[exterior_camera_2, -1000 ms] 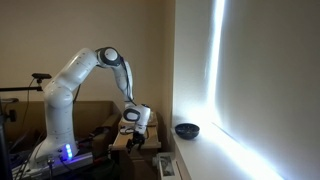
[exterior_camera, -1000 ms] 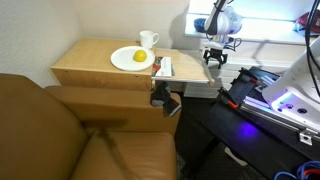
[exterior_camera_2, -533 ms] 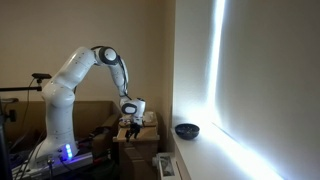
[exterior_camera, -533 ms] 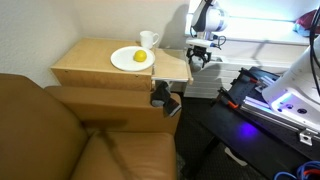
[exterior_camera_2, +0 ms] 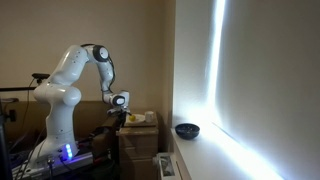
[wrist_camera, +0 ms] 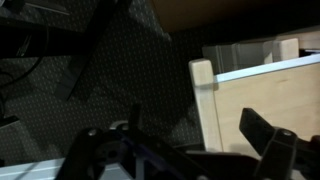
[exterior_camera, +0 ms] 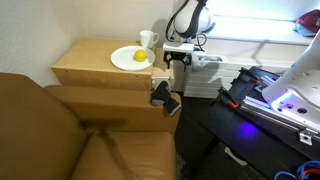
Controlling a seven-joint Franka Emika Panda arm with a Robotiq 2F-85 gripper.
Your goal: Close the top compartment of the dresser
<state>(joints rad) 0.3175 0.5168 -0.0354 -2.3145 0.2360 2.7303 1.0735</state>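
One finger of the robot's gripper is hanging over the drawer's pale panel (wrist_camera: 272, 105), so the gripper should move back past the panel's tan edge and go down beside the dresser (wrist_camera: 166, 95) before it pushes.
The dresser (exterior_camera: 95, 62) is a low light wood cabinet with a flat top; it also shows in an exterior view (exterior_camera_2: 140, 135). Its top compartment (exterior_camera: 171, 70) is pushed almost fully in, with only a short bit showing at the cabinet's side. My gripper (exterior_camera: 178, 60) is right at that drawer's front end, fingers apart and holding nothing. The wrist view shows the drawer's pale panel and tan wooden edge (wrist_camera: 205, 95) close in front of my gripper (wrist_camera: 200, 135), with one finger (wrist_camera: 265, 132) over the panel. The gripper also shows beside the dresser in an exterior view (exterior_camera_2: 117, 112).
A white plate (exterior_camera: 131, 58) with a yellow item and a white mug (exterior_camera: 148, 40) stand on the dresser top. A brown leather armchair (exterior_camera: 60, 135) fills the front. A white radiator (exterior_camera: 207, 75), a black object (exterior_camera: 163, 97) and the blue-lit robot base (exterior_camera: 285, 100) are nearby.
My gripper has moved toward the dresser, and the pulled-out top compartment has slid in with it, from well extended to almost fully in.
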